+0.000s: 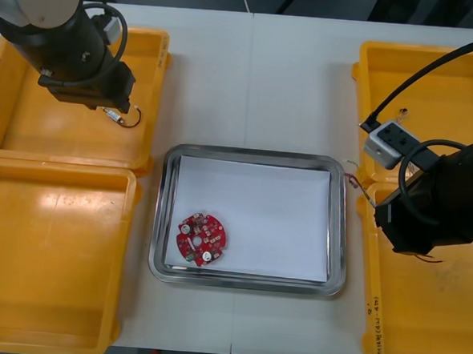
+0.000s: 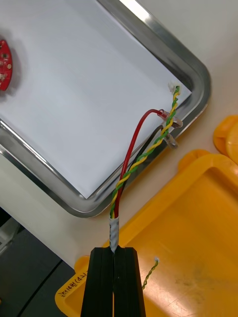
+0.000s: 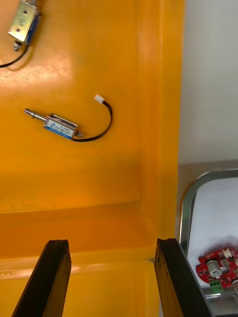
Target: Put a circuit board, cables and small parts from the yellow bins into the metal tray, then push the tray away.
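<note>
The small metal part (image 1: 112, 116) has its short black cable (image 1: 136, 120) arcing out of its end, so the cable should trail along still curved when I carry the part.
The metal tray (image 1: 339, 231), white inside, lies at the table's middle with a round red circuit board (image 1: 201, 239) in its near left corner. My right gripper (image 2: 115, 250) is shut on the taped middle of a cable with red, black and twisted green and yellow wires (image 2: 144, 158). The cable hangs out over the tray's right rim (image 2: 198, 74), and its free ends (image 1: 354, 178) show beside that rim. My left gripper (image 3: 111, 245) stands open above the far left yellow bin (image 1: 31, 124). A small metal part (image 3: 59, 126) with a short black cable lies on the bin floor ahead of its fingers.
A second small metal part (image 3: 24, 25) lies farther off in the same bin. The near left bin (image 1: 51, 254) looks bare. The held cable's other end hangs over the near right bin (image 2: 198, 223) under my right gripper. The left bin's wall (image 3: 166, 124) stands between my left gripper and the tray.
</note>
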